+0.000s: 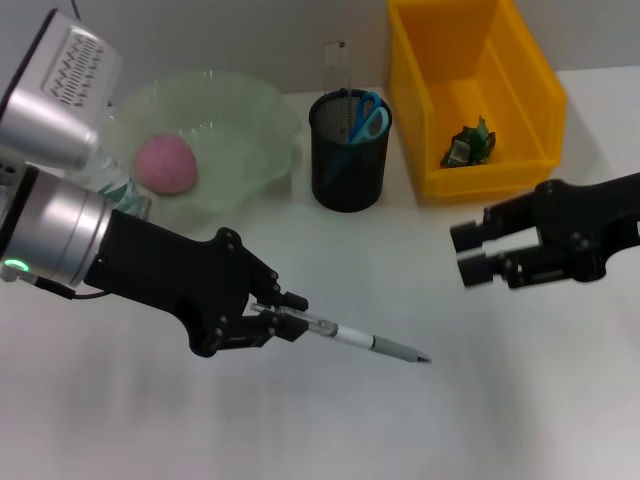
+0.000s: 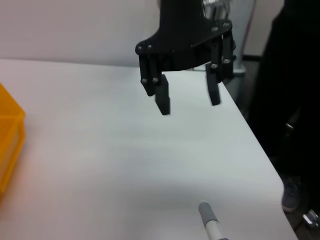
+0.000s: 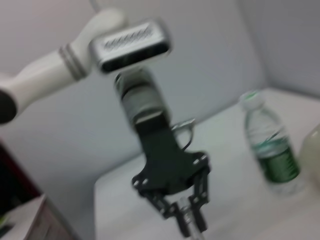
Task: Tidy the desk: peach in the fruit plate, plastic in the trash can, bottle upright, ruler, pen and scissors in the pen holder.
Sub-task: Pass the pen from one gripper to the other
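My right gripper keeps moving toward the pen until it closes on that part, as the pen's white part [image 1: 355, 337] sticks out free of my left gripper's fingers.
My left gripper [image 1: 285, 316] is shut on the pen [image 1: 370, 342] in the middle of the desk, and the pen's grey tip [image 2: 208, 214] points toward the right arm. My right gripper [image 1: 473, 255] hangs open and holds nothing, in front of the yellow trash can [image 1: 520, 165]; in the left wrist view it [image 2: 187, 100] faces the pen. Green plastic [image 1: 470, 143] lies in the can. The pink peach [image 1: 165, 165] rests in the green fruit plate [image 1: 265, 130]. The black mesh pen holder [image 1: 348, 165] holds blue-handled scissors [image 1: 371, 115] and a clear ruler [image 1: 337, 62]. The bottle [image 3: 270, 145] stands upright.
The left arm [image 1: 90, 240] hides most of the bottle in the head view. The fruit plate, pen holder and trash can stand in a row along the back of the white desk [image 1: 330, 430]. The desk's edge [image 2: 260, 145] runs close behind the right gripper.
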You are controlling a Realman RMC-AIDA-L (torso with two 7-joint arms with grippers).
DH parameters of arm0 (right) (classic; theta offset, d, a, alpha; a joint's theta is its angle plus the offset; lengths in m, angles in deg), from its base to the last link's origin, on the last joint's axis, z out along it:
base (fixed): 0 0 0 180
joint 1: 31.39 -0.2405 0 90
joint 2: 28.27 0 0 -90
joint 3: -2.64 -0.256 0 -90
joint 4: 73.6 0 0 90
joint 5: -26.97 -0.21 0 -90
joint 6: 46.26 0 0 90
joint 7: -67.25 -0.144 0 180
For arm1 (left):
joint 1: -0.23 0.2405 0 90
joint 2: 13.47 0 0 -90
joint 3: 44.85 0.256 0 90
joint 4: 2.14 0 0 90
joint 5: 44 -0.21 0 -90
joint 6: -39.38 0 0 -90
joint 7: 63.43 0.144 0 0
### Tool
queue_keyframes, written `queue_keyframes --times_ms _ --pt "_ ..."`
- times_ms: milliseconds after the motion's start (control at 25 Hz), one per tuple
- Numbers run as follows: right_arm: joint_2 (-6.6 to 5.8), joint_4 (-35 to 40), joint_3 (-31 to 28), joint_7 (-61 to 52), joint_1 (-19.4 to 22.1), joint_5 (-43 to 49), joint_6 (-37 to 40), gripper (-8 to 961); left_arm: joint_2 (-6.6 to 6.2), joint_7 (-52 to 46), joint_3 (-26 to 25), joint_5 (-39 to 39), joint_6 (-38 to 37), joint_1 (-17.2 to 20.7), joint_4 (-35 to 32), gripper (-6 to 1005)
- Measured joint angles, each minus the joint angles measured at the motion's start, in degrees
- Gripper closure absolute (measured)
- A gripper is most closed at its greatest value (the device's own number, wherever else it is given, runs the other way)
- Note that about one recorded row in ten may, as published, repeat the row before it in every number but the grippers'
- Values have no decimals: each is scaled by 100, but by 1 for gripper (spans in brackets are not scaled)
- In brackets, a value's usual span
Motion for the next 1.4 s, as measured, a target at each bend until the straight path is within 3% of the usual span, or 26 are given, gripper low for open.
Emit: queue_keyframes --times_ms 440,560,720,840,1160,1400 --pt "-77 298 994 -422 -1310 958 286 475 60 -205 -15 -262 -250 -225 -141 854" --pt "-43 306 1257 -513 -1719 1283 371 475 70 -270 -19 -263 -254 -264 -173 854" --pt "-6 318 1512 -558 -1867 1342 374 475 79 -271 -21 -263 -251 -286 -169 854" --pt "66 348 1745 -582 -1967 1364 326 475 81 -265 -24 -260 -252 -289 -149 854" --pt "456 668 2197 -529 -1999 1538 -107 475 94 -180 -25 -218 -248 -309 -113 854" --pt "543 682 2357 -524 -1998 1540 -307 476 113 -178 -19 -210 -261 -356 -104 854"
